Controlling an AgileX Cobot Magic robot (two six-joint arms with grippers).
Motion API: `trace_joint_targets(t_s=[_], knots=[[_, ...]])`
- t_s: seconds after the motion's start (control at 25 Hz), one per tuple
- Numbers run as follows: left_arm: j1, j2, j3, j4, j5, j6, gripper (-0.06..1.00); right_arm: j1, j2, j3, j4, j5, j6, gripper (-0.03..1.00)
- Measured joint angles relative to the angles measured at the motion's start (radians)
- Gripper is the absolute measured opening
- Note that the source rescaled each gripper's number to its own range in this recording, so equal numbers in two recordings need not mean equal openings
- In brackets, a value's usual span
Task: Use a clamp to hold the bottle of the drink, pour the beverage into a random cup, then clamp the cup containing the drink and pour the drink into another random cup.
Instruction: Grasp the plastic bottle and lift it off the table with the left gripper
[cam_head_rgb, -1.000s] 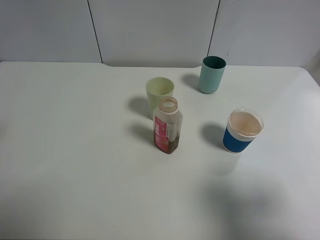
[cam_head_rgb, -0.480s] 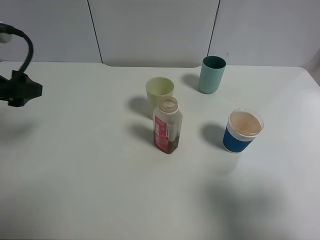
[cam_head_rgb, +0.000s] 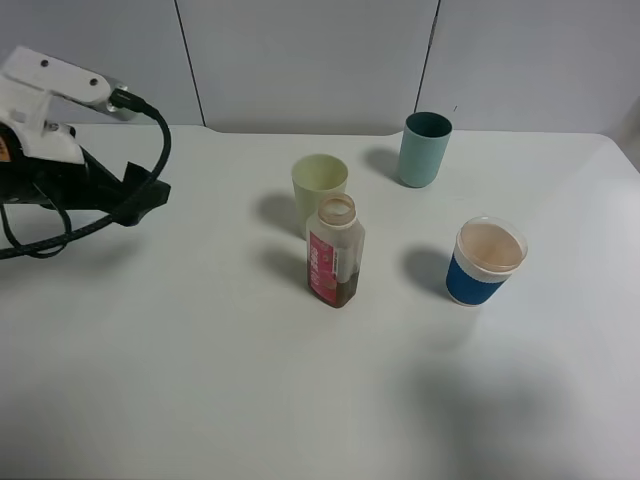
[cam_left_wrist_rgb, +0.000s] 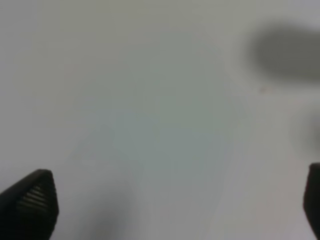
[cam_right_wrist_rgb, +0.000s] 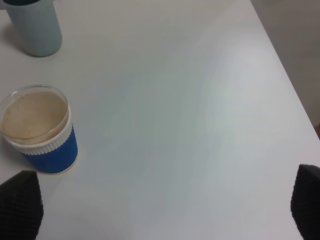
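Note:
The bottle stands upright while my left gripper points down at empty table (cam_head_rgb: 125, 250), so next I tilt that gripper level and reach in low around the bottle's body (cam_head_rgb: 334, 262).
An uncapped clear bottle (cam_head_rgb: 335, 252) with a red label and a little dark drink stands mid-table. Behind it is a pale green cup (cam_head_rgb: 319, 184), at the back a teal cup (cam_head_rgb: 425, 149), to the right a blue cup with a white rim (cam_head_rgb: 485, 261). My left gripper (cam_head_rgb: 148, 194) hovers over the table's left side, well away from the bottle; the left wrist view shows it open (cam_left_wrist_rgb: 172, 205) over bare table. My right gripper (cam_right_wrist_rgb: 164, 202) is open and empty, with the blue cup (cam_right_wrist_rgb: 39, 130) and the teal cup (cam_right_wrist_rgb: 32, 25) in its view. It is out of the exterior view.
The white table (cam_head_rgb: 200, 380) meets a grey panelled wall at the back. Its right edge (cam_right_wrist_rgb: 287, 75) shows in the right wrist view. The left arm's black cable (cam_head_rgb: 60, 235) loops over the table's left edge.
The left arm has come into view from the left and moved right and forward over the table. The bottle and the cups have not moved.

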Motion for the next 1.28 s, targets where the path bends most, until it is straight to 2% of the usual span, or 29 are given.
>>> trace_joint_targets(t_s=[0.12, 0.2, 0.4, 0.52, 0.64, 0.8, 1.0, 1.16, 1.28], knots=[[-0.004, 0.035, 0.000, 0.142, -0.089, -0.121, 1.00, 0.000, 0.000, 0.000, 0.000, 0.000, 0.000, 1.00], [-0.004, 0.060, 0.000, 0.266, -0.156, -0.236, 1.00, 0.000, 0.000, 0.000, 0.000, 0.000, 0.000, 1.00], [0.025, 0.134, 0.000, 0.591, -0.429, -0.509, 1.00, 0.000, 0.000, 0.000, 0.000, 0.000, 0.000, 1.00], [0.079, 0.197, 0.000, 0.763, -0.584, -0.590, 1.00, 0.000, 0.000, 0.000, 0.000, 0.001, 0.000, 1.00], [0.150, 0.256, -0.001, 0.872, -0.676, -0.604, 1.00, 0.000, 0.000, 0.000, 0.000, 0.001, 0.000, 1.00], [0.246, 0.300, -0.002, 0.942, -0.757, -0.590, 1.00, 0.000, 0.000, 0.000, 0.000, 0.001, 0.000, 1.00], [0.341, 0.333, -0.002, 0.962, -0.868, -0.566, 1.00, 0.000, 0.000, 0.000, 0.000, 0.001, 0.000, 1.00], [0.353, 0.374, -0.018, 0.985, -0.918, -0.537, 1.00, 0.000, 0.000, 0.000, 0.000, 0.001, 0.000, 1.00], [0.353, 0.431, -0.064, 1.076, -0.971, -0.531, 1.00, 0.000, 0.000, 0.000, 0.000, 0.001, 0.000, 1.00]])
